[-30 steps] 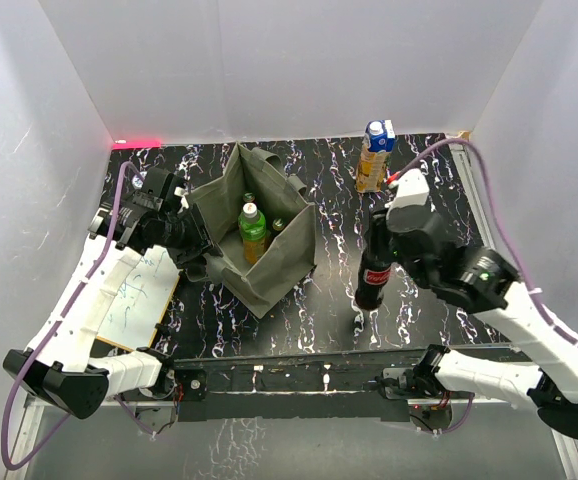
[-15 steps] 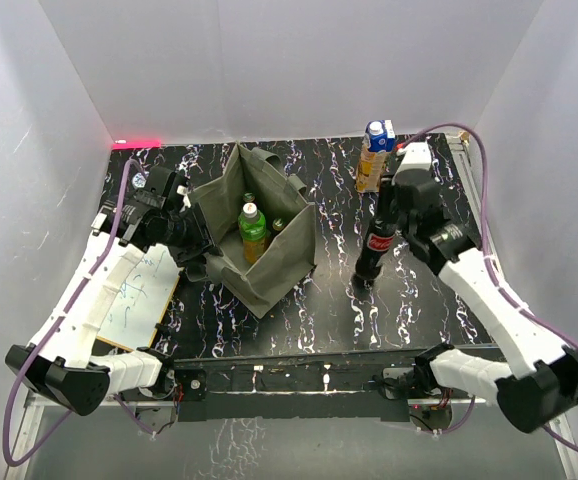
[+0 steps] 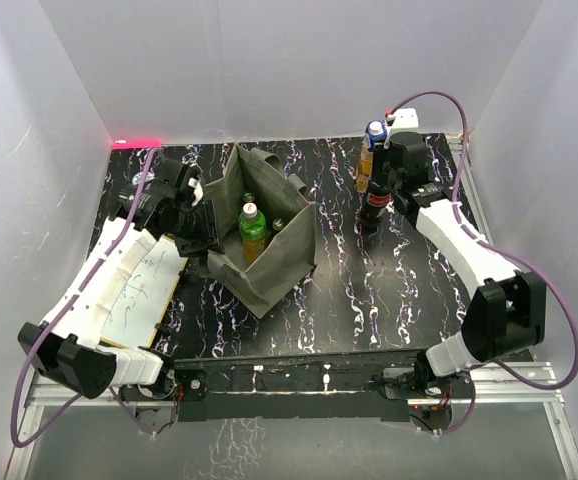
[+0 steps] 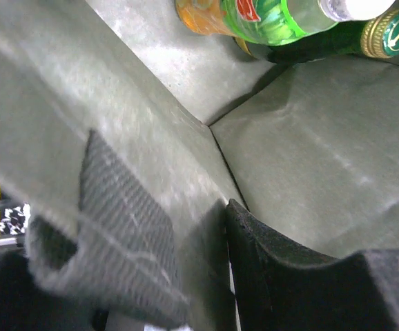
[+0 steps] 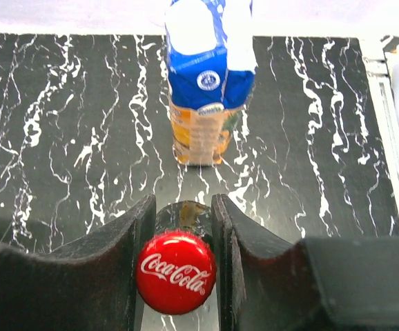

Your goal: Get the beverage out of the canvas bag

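The cola bottle (image 3: 375, 203) hangs upright, and the table before the juice carton is free. My right gripper goes on moving the bottle down there until the bottle's base stands.
The olive-grey canvas bag (image 3: 284, 255) stands open mid-table. Inside it are a green-label bottle with a white cap (image 3: 252, 230) and two dark bottles with gold-green caps (image 3: 278, 225). My left gripper (image 3: 201, 238) is shut on the bag's left wall; in the left wrist view the fabric (image 4: 151, 138) passes between the fingers, beside a strap handle (image 4: 110, 234). My right gripper (image 3: 381, 190) is shut on the neck of a dark cola bottle with a red cap (image 5: 177, 272), held upright at the far right, just in front of the juice carton (image 5: 206, 89).
A blue and orange juice carton (image 3: 372, 150) stands at the back right. A whiteboard (image 3: 139, 290) lies at the table's left edge. White walls enclose the black marbled table (image 3: 369, 290) on three sides.
My right gripper carried the cola bottle from the table's front right back toward the juice carton. My left arm shifted slightly, still holding the bag wall.
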{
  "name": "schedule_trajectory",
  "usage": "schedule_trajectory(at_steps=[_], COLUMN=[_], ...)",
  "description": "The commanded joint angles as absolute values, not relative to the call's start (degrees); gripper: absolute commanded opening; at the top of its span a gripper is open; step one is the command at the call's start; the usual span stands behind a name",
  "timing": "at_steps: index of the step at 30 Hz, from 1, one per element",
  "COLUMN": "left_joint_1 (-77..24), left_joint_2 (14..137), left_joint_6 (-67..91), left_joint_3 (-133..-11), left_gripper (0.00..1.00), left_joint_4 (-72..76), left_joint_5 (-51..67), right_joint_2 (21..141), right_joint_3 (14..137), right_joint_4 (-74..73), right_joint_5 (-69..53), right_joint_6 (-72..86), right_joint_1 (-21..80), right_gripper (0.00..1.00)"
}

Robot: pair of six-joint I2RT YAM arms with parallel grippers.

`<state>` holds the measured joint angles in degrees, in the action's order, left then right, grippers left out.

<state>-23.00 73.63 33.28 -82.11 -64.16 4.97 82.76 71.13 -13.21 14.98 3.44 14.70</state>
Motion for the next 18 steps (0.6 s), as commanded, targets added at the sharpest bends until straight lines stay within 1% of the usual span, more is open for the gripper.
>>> schedule_trajectory(at_steps=[1,5,11,18], left_joint_1=[-23.0,-23.0,-22.9,-22.9], left_joint_2=[75.7,76.3,76.5,76.3], left_joint_6=[25.9,24.1,21.0,19.8], left_joint_3=[-85.1,-86.3,-86.7,-86.9], left_gripper=[0.42,0.42,0.42,0.42], left_joint_4=[-64.5,-65.3,-65.0,-65.3], left_joint_5=[2.3,3.0,1.5,0.7], right_joint_2=[84.6,89.7,93.6,94.8], right_joint_3=[79.3,84.3,88.5,89.3], right_joint_4=[4.9,4.5,5.4,5.9], right_joint_5=[14.7,15.9,16.1,16.3], right_joint_6=[0.5,0.3,0.3,0.1], right_joint_1=[14.0,13.6,12.7,12.6], right_gripper=[0.08,0.08,0.08,0.08])
